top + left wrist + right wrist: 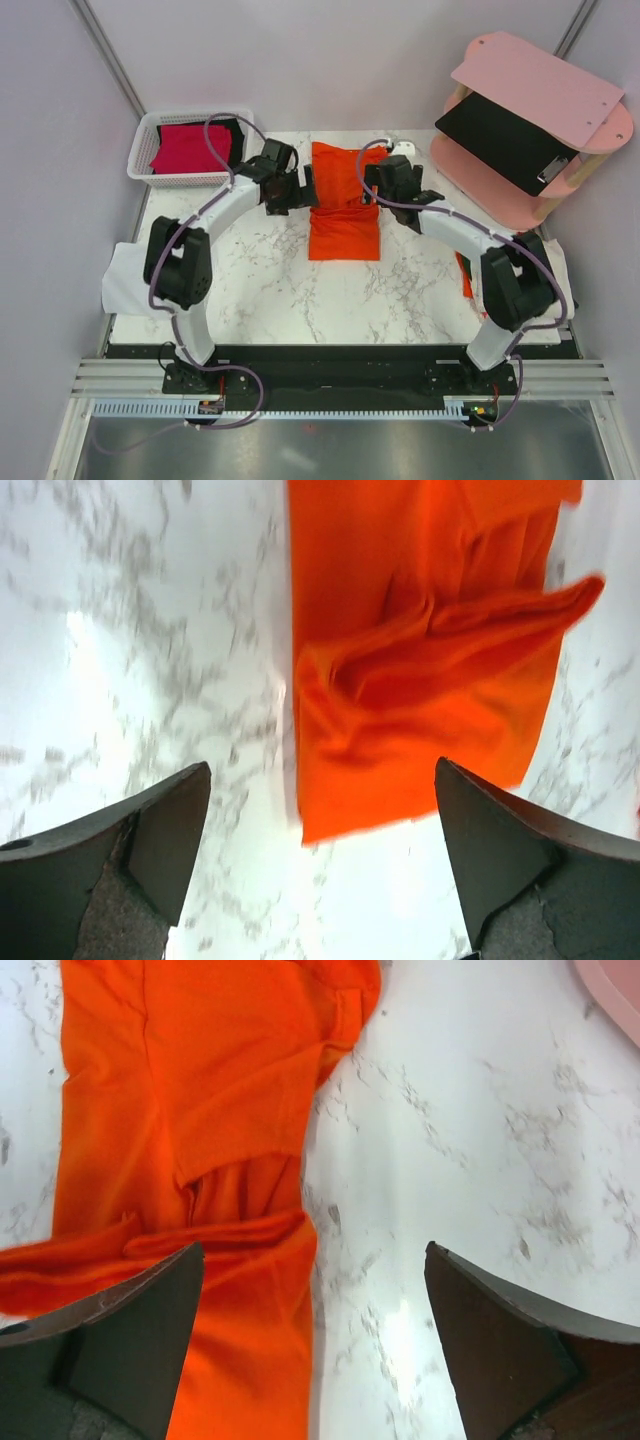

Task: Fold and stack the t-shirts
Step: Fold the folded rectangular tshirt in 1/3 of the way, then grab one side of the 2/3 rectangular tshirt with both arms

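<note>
My gripper will make the orange t-shirt (344, 240) fold into a short, crooked packet when it carries the t-shirt's near edge outward, because a loosely bunched fold (343, 212) runs across the t-shirt.
A bright orange t-shirt (343, 205) lies folded into a long strip in the middle of the marble table, with a bunched ridge across it (430, 650) (200, 1160). My left gripper (303, 190) (322, 850) hovers at the strip's left edge, jaws wide open and nothing between them. My right gripper (372, 190) (315, 1330) hovers at its right edge, also wide open and empty. A crimson-red t-shirt (190, 148) and a black t-shirt (228, 135) lie in the white basket (140, 160) at the back left.
A pink two-tier shelf (535, 80) stands at the back right with a black clipboard (500, 135) on its lower tier. A thin strip of reddish cloth (465, 275) shows beside the right arm. White cloth hangs over both side edges of the table.
</note>
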You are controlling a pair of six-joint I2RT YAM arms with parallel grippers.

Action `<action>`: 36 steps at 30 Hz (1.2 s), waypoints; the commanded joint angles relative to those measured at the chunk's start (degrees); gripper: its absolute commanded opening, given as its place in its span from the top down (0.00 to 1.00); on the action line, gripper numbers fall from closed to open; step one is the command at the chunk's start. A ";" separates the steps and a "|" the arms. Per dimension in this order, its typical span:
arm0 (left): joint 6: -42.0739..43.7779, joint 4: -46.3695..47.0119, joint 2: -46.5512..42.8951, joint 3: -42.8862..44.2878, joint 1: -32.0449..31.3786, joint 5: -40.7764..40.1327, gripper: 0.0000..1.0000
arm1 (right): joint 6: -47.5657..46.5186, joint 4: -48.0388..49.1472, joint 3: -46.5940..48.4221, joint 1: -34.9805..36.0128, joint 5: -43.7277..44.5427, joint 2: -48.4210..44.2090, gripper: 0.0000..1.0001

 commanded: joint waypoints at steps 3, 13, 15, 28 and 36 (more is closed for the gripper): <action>-2.04 12.01 -16.91 -21.82 -0.55 3.05 0.13 | 8.51 0.42 -13.96 0.05 -5.33 -14.09 0.02; -8.64 25.75 -19.40 -39.78 -1.78 9.12 0.24 | 23.03 11.84 -33.21 -0.04 -19.40 -17.10 0.17; -9.17 26.19 -18.61 -40.48 -2.04 9.12 0.25 | 24.07 12.37 -34.01 -0.04 -19.50 -16.75 0.18; -10.66 30.33 -10.17 -38.29 -3.01 10.26 0.46 | 28.83 24.22 -37.35 0.05 -25.55 -7.70 0.52; -9.79 30.15 -11.30 -39.16 -3.10 10.61 0.98 | 28.22 22.05 -37.62 0.13 -29.34 -10.58 1.00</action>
